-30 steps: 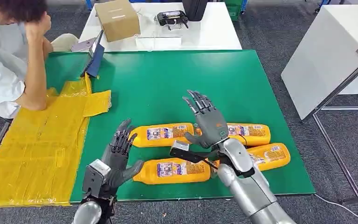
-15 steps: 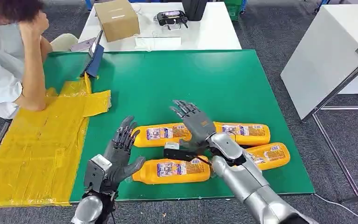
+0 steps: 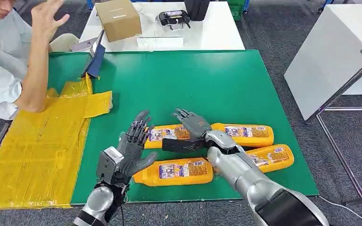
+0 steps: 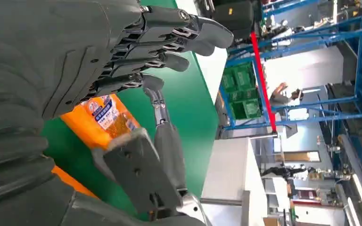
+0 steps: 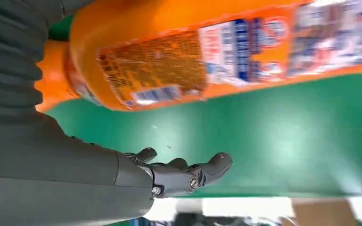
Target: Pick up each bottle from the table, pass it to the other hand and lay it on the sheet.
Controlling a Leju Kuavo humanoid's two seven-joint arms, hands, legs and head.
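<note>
I should expect the front label of the orange bottle (image 3: 156, 135) to be hidden underneath when I lift it, because fine print and a barcode (image 3: 182, 133) face up on the bottle.
Several orange bottles lie on the green table (image 3: 193, 80). My right hand (image 3: 193, 126) hovers low over the far left bottle (image 3: 162, 134), fingers spread, holding nothing. The right wrist view shows that bottle (image 5: 217, 52) close by and the fingers (image 5: 188, 176) stretched out above the mat. My left hand (image 3: 133, 147) stands open just left of the bottle's cap end, palm toward it; in the left wrist view its fingers (image 4: 160, 42) spread above the bottle (image 4: 106, 117). The near left bottle (image 3: 174, 172) lies below both hands. The yellow sheet (image 3: 37, 141) covers the table's left part.
Two more bottles (image 3: 245, 134) (image 3: 269, 157) lie to the right, partly behind my right arm. A person leans an elbow (image 3: 30, 99) on the sheet's far end. A notebook (image 3: 94, 59) stands at the far left; a cardboard box (image 3: 119, 19) sits on the white table behind.
My right hand has dropped and moved left over the far left bottle. My left hand has shifted right and forward toward its cap. The person lifted a hand off the head.
</note>
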